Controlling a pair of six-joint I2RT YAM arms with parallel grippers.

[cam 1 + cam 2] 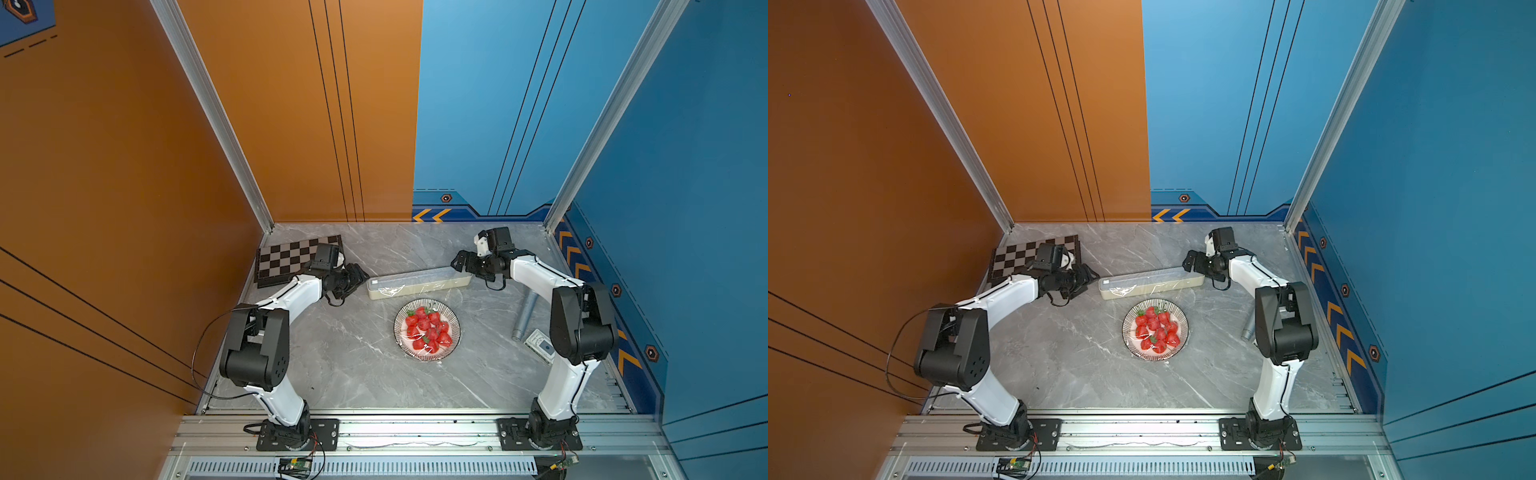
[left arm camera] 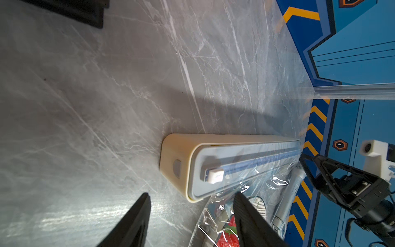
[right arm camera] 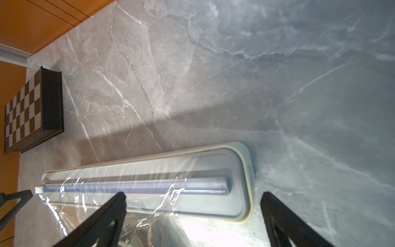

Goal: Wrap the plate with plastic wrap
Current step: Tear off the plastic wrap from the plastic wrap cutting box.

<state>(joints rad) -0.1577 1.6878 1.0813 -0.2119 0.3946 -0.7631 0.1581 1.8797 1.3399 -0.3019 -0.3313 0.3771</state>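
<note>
The white slider sits at the box's end (image 1: 370, 290) by my left gripper, so my right gripper should reach across to that slider (image 1: 374, 281) while my left gripper braces the box.
The plate (image 1: 453, 332) (image 1: 1181, 332), with a black-striped rim, bears red strawberries near the table's middle. The plastic wrap (image 1: 405, 338) (image 2: 252, 190) (image 3: 149, 177) lies crinkled over it and runs back to the long cream dispenser box (image 1: 419, 282) (image 1: 1150, 282) (image 2: 177, 154) (image 3: 245, 181) just behind. My left gripper (image 1: 360, 275) (image 1: 1092, 276) (image 2: 191, 194) is open at the box's left end, and the film's loose corner lies by one finger (image 2: 245, 213). My right gripper (image 1: 458, 259) (image 1: 1187, 259) (image 3: 192, 193) is open over the box's right end, holding nothing.
A chequered board (image 1: 291, 257) (image 3: 23, 111) sits at the back left, partly under my left wrist. A grey cylinder (image 1: 524, 311) and a small card (image 1: 542, 345) lie at the right beside my right arm. Walls close the back and both sides.
</note>
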